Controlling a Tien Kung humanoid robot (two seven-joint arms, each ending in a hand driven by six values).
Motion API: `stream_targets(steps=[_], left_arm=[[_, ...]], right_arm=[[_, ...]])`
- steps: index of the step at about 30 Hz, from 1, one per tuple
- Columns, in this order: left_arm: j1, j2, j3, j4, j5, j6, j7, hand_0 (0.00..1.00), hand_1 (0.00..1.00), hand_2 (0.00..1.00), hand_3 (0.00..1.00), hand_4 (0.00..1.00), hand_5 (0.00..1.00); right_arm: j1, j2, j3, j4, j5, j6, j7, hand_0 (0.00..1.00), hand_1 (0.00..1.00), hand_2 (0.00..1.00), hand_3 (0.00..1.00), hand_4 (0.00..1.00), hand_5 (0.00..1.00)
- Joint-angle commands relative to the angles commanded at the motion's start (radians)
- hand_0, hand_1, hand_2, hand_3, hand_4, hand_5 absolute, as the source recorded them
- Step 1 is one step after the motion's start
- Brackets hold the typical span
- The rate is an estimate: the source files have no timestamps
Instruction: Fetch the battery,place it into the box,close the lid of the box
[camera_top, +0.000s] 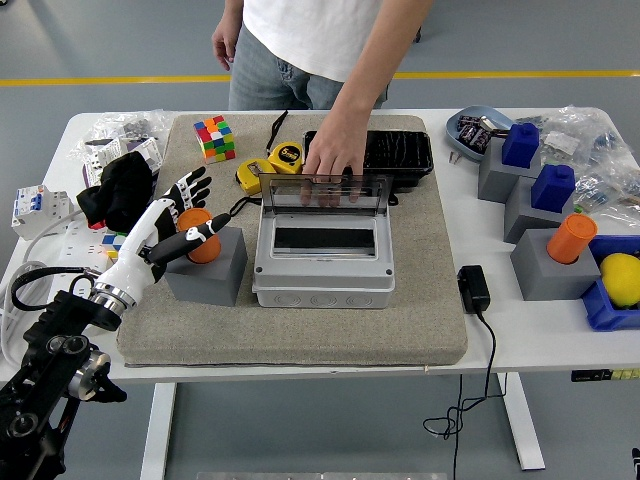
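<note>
My gripper will make the block turn when it lifts the battery. The orange battery sits sunk (200, 248) in a grey holder block (208, 285) that lies loose on the mat.
An orange cylinder (194, 219) stands upright in a grey holder block (207, 277) on the left of the beige mat. My left hand (197, 207) is open around it: the thumb lies across its front and the fingers (187, 186) stretch up behind it. The grey box (322, 265) sits mid-mat with its clear lid (322, 190) raised. A person's hand (334, 155) rests on the lid's top edge from behind. The right hand is out of view.
A colour cube (214, 137), yellow tape measure (285, 155) and black tray (396, 152) lie behind the box. A black cloth (120, 190) sits at the left. Right side: another orange cylinder (571, 238) on a grey block, blue-topped blocks (520, 145), a black adapter (473, 288).
</note>
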Motion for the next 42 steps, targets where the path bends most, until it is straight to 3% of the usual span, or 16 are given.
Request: stream_targets(steps=[1,6,7,24,25,36,37,42], left_arm=[[0.0,0.0,0.003,0.0,0.001,0.005,-0.001,0.923,0.998,0.998,0.998,0.998,0.242],[-0.002,-0.001,0.008,-0.003,0.017,0.024,0.0,0.923,0.998,0.998,0.998,0.998,0.242],[-0.002,-0.001,0.009,-0.003,0.017,0.025,0.0,0.893,0.973,0.987,0.998,0.998,0.114],[-0.01,-0.011,0.054,0.016,0.016,0.057,-0.006,0.874,0.96,0.96,0.997,0.998,0.088],[-0.012,-0.012,0.055,0.018,0.016,0.06,-0.008,0.859,0.936,0.902,0.936,0.998,0.086],[-0.014,-0.016,0.059,0.032,0.012,0.089,-0.018,0.846,0.92,0.879,0.885,0.998,0.09],[-0.014,-0.015,0.06,0.033,0.011,0.091,-0.018,0.788,0.868,0.801,0.768,0.998,0.094],[-0.012,-0.014,0.062,0.037,0.007,0.106,-0.022,0.788,0.868,0.801,0.768,0.998,0.094]], right_arm=[[0.0,0.0,-0.002,0.0,0.001,0.002,-0.001,0.794,0.735,0.731,0.781,0.998,0.998],[0.002,0.001,-0.005,0.001,0.004,0.004,-0.003,0.794,0.735,0.731,0.781,0.998,0.998],[0.003,0.001,-0.005,0.001,0.004,0.004,-0.003,0.794,0.732,0.731,0.781,0.998,0.998],[0.003,0.001,-0.003,0.0,0.003,0.003,-0.003,0.795,0.733,0.73,0.781,0.998,0.998],[0.004,0.0,-0.004,0.0,0.003,0.003,-0.003,0.795,0.733,0.73,0.781,0.998,0.998],[0.001,0.0,-0.008,-0.001,0.005,0.003,-0.003,0.794,0.733,0.73,0.781,0.998,0.998],[0.001,0.0,-0.008,-0.001,0.005,0.003,-0.003,0.794,0.733,0.73,0.781,0.998,0.998],[0.001,-0.001,-0.01,-0.001,0.006,0.003,-0.003,0.794,0.733,0.73,0.781,0.998,0.998]])
